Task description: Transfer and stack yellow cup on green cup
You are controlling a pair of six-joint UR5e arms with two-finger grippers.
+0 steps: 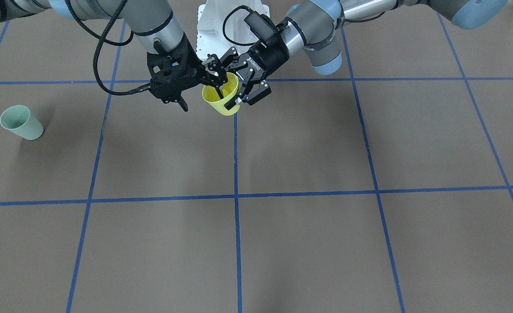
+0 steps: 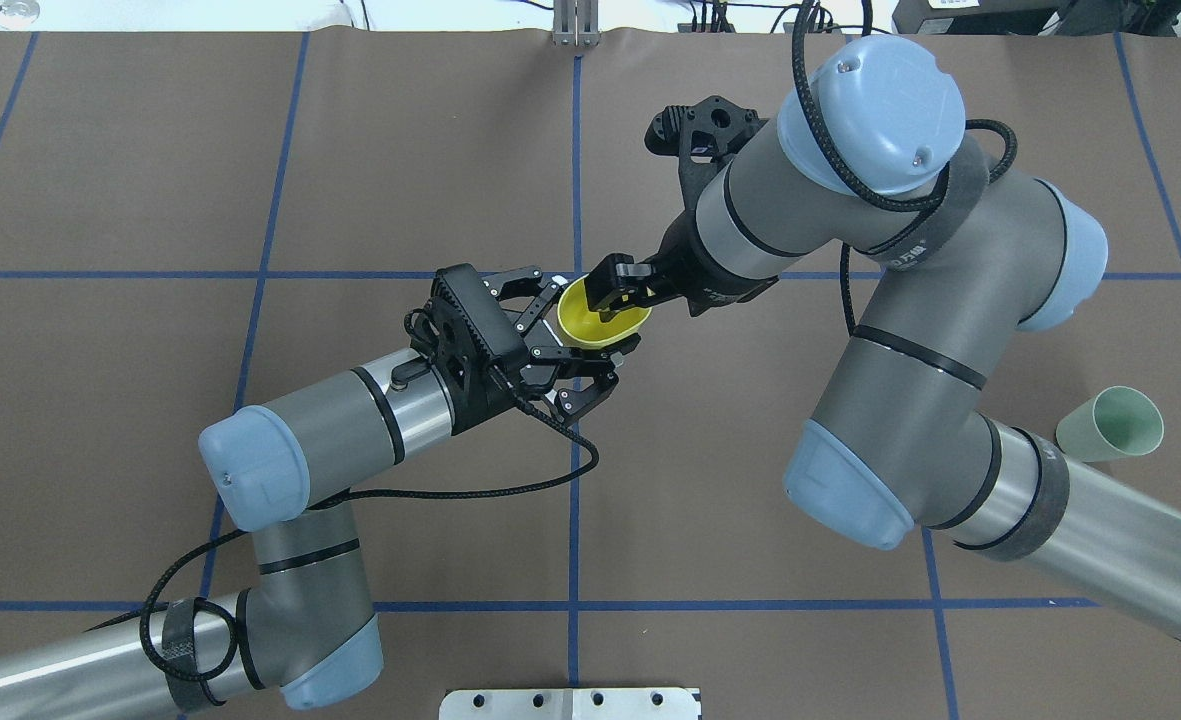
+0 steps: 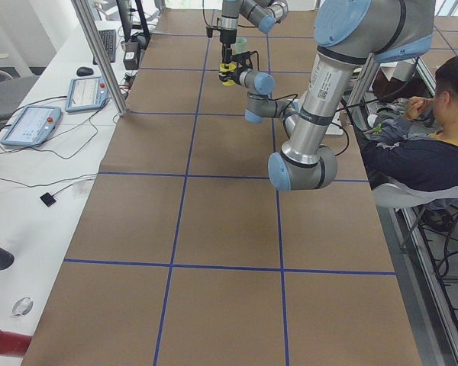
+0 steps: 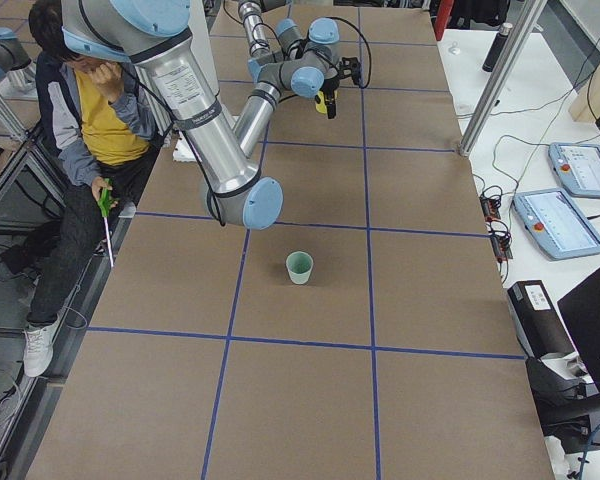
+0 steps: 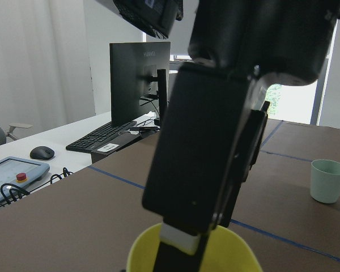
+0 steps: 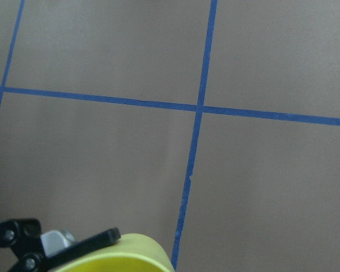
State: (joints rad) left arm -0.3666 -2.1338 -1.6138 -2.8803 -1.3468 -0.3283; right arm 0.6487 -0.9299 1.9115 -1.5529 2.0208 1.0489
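Observation:
The green cup's opening points up, so when I lower the tapered yellow cup, it will sit inside with only its rim showing.
The yellow cup hangs tilted in mid-air near the robot's base, above a blue tape line. My left gripper is shut across its body, one finger on each side; the cup also shows in the overhead view. My right gripper points down over the cup and is open. One of its fingers reaches inside the cup, the other stays outside the rim. The green cup stands upright alone on the table on my right side, far from both grippers.
The brown table mat carries a blue tape grid. The robot's white base stands just behind the grippers. A seated operator is beside the table. A side desk holds a monitor, a keyboard and tablets.

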